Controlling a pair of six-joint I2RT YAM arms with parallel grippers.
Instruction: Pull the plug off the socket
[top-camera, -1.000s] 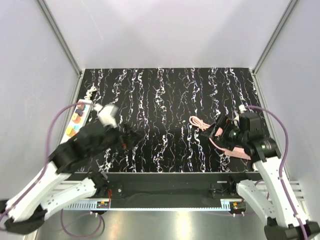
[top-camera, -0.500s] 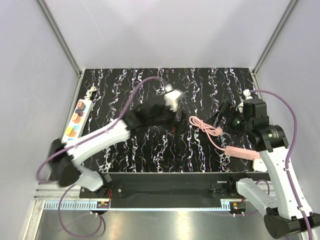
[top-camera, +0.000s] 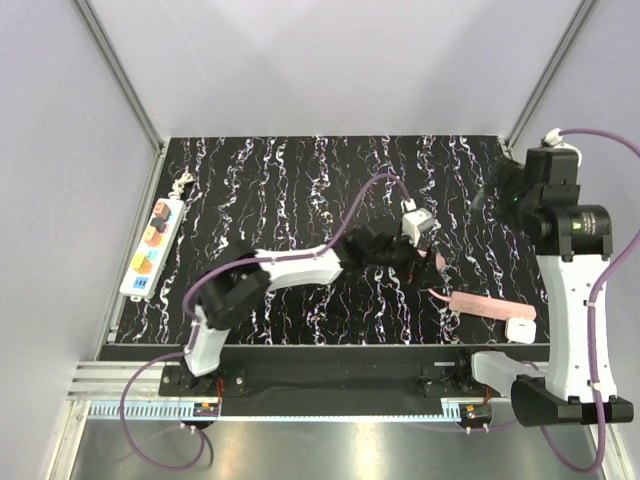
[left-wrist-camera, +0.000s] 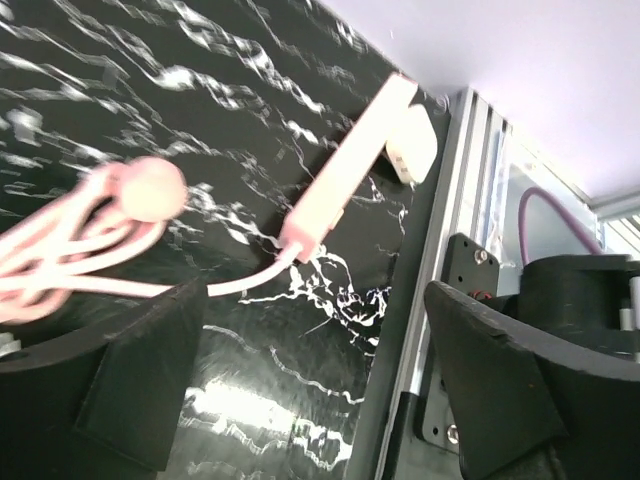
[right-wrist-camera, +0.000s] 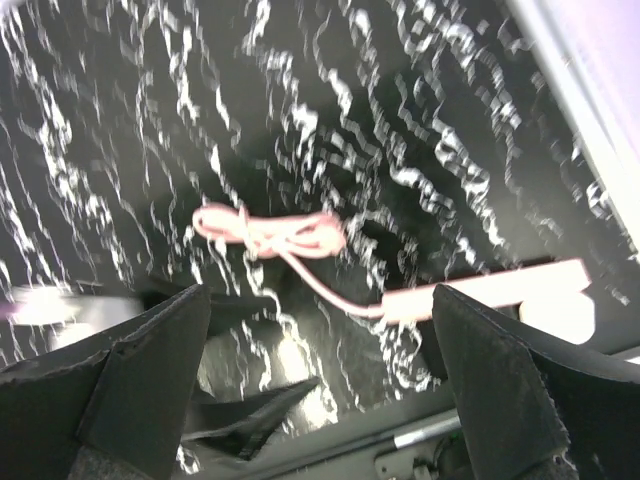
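Observation:
I go on moving my left gripper toward the pink strip's cord end (top-camera: 457, 300), since it is clear of the white adapter, and close my left gripper across the pink strip's narrow width (top-camera: 468, 303).
The socket (top-camera: 150, 250), a long white strip with orange, yellow and blue patches, lies along the table's left edge; no plug shows on it from above. My left gripper (top-camera: 428, 250) (left-wrist-camera: 312, 300) is far from it at the middle right, open and empty. It hovers over a bundled pink cord (left-wrist-camera: 90, 230) (right-wrist-camera: 270, 232). That cord runs to a pink strip (top-camera: 485, 303) (left-wrist-camera: 345, 180) (right-wrist-camera: 500, 290) with a white cube adapter (top-camera: 520, 330) (left-wrist-camera: 412, 148) at its end. My right gripper (top-camera: 500, 195) (right-wrist-camera: 320, 300) is raised at the far right, open and empty.
The black marbled table (top-camera: 300, 180) is walled by pale panels on three sides. A metal rail (left-wrist-camera: 470, 200) runs along the near edge, close to the pink strip. My left arm's purple cable (top-camera: 370, 185) arches above the table.
My left arm has swept from the left side by the socket across to the pink cord. My right arm has drawn back and up to the far right.

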